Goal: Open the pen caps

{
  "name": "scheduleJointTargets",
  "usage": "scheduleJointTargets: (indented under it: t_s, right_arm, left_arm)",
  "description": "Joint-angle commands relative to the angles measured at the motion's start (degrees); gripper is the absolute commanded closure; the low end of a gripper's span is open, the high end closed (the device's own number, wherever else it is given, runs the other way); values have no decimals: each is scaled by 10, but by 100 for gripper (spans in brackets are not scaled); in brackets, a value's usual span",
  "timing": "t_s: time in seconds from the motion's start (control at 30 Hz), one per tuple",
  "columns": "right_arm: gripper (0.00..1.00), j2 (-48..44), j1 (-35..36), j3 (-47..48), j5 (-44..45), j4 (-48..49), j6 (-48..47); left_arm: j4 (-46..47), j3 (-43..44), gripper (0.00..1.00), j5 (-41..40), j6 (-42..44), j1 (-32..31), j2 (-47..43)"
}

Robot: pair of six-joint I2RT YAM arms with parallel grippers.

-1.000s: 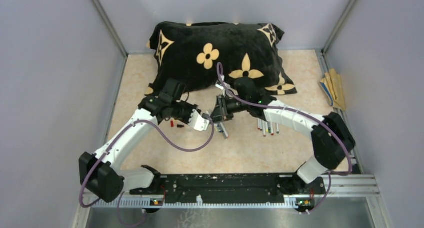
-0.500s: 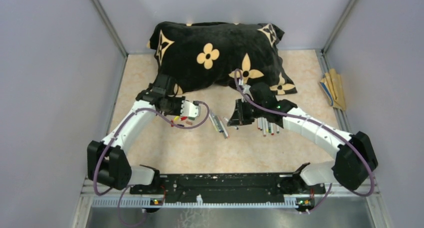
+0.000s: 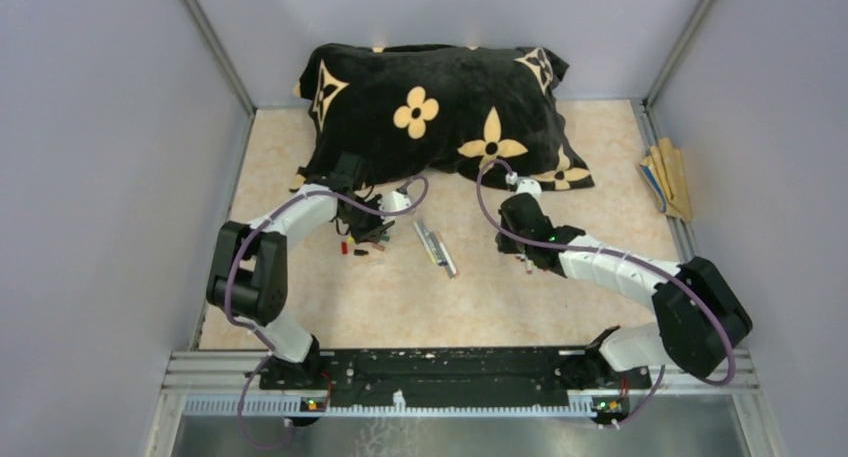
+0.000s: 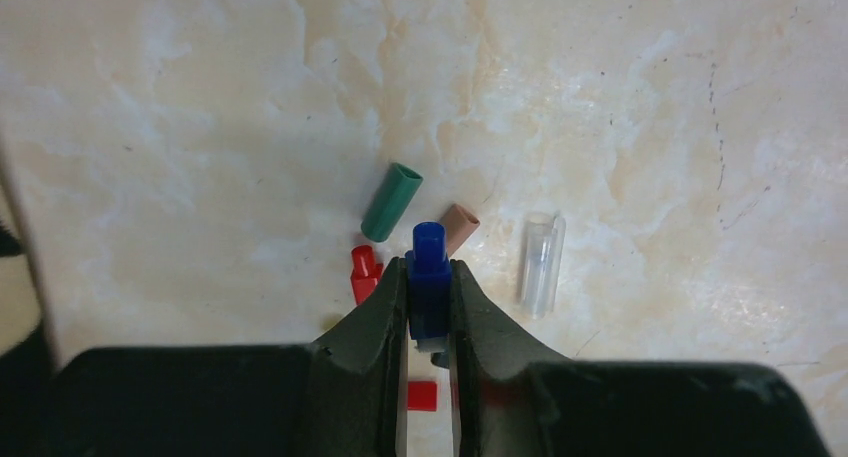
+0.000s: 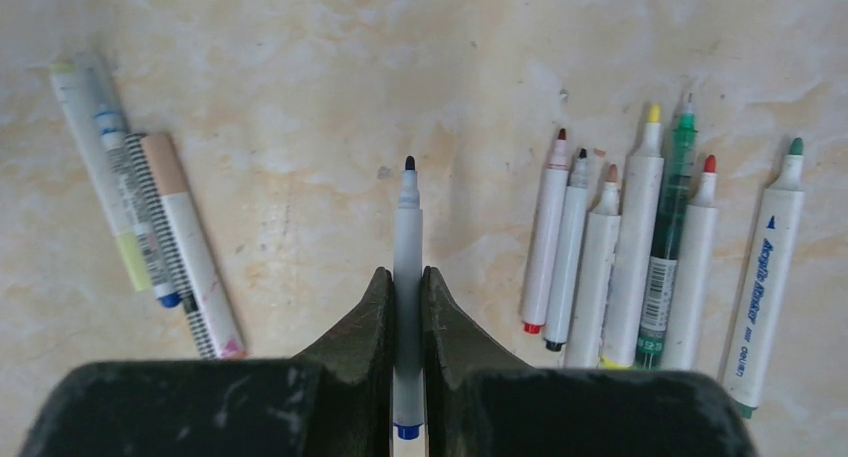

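My left gripper holds the blue pen cap (image 4: pixel 430 257), off its pen and low beside the green cap (image 4: pixel 392 202), so I should keep lowering it and release it there.
In the left wrist view my left gripper (image 4: pixel 430 272) is shut on a blue pen cap (image 4: pixel 428 249), low over the table. Loose caps lie round it: green (image 4: pixel 391 201), red (image 4: pixel 364 272), tan (image 4: pixel 458 227) and clear (image 4: pixel 541 263). In the right wrist view my right gripper (image 5: pixel 407 277) is shut on a grey-barrelled pen (image 5: pixel 407 222) whose dark tip is bare. Several uncapped pens (image 5: pixel 640 267) lie in a row to its right. Four capped pens (image 5: pixel 185 237) lie to its left. In the top view the left gripper (image 3: pixel 358 227) and right gripper (image 3: pixel 525 242) are apart.
A black pillow with tan flowers (image 3: pixel 440 107) fills the back of the table, just behind both grippers. A folded tan cloth (image 3: pixel 670 177) lies by the right wall. Grey walls close in both sides. The capped pens (image 3: pixel 435 245) lie between the grippers.
The grippers were together at the middle; they have pulled apart. The left moved left and down over the loose caps, the right moved right toward the row of uncapped pens.
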Motion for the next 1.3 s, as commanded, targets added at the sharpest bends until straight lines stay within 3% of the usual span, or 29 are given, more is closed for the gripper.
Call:
scheduleJointTargets:
  t_s: [0.0, 0.23, 0.43, 0.7, 0.83, 1.0, 1.27]
  right_arm:
    - [100, 31, -5, -7, 75, 76, -5]
    - [100, 90, -5, -2, 100, 89, -10]
    - [100, 108, -5, -7, 108, 89, -10]
    - [90, 115, -6, -16, 118, 95, -15]
    - [84, 115, -9, -21, 122, 79, -16]
    - [77, 110, -13, -25, 118, 70, -18]
    - [78, 74, -13, -9, 123, 46, -17]
  left_arm:
    - [19, -2, 98, 36, -60, 1, 21]
    - [46, -25, 89, 43, -90, -7, 38]
    - [72, -52, 79, -10, -90, -29, 51]
    - [80, -57, 74, -33, -91, -33, 46]
    - [56, -39, 66, -26, -96, -33, 28]
    - [15, -10, 45, -9, -98, -33, -5]
    - [-62, 64, 41, 5, -110, -31, -28]
